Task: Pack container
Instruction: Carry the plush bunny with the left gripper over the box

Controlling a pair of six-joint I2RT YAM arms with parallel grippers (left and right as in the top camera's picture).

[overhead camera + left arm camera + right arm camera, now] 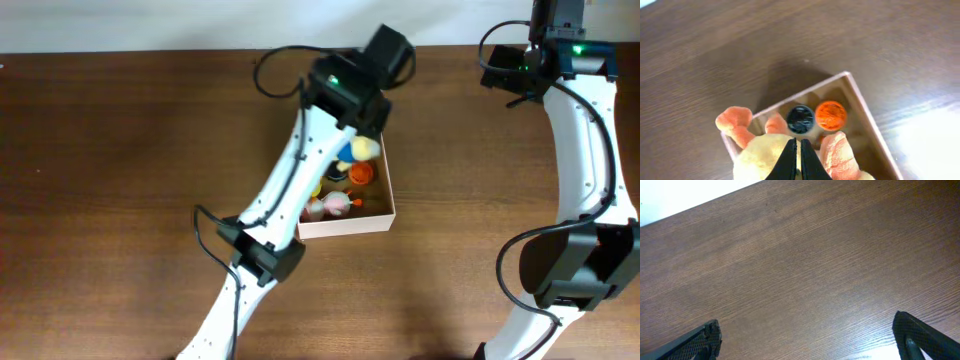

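Note:
Next, my left gripper eases the toy down inside the container's sides by the black ball (800,119), because the yellow plush toy's orange limb (735,120) sticks out over the container's rim.
The container (350,226) is a square shallow box with white walls and a tan inside, at the table's middle; its rim also shows in the left wrist view (867,116). Inside lie an orange ball (830,114), a black ball (800,119) and other small toys (335,205). My left gripper (796,150) is shut on a yellow plush toy (762,156) with orange limbs, held at the container's far end. My left arm hides part of the box from overhead. My right gripper (810,340) is open and empty over bare table at the far right.
The dark brown wooden table (120,180) surrounds the box. A white surface borders the table's far edge (150,20). My right arm (590,130) stands along the right side.

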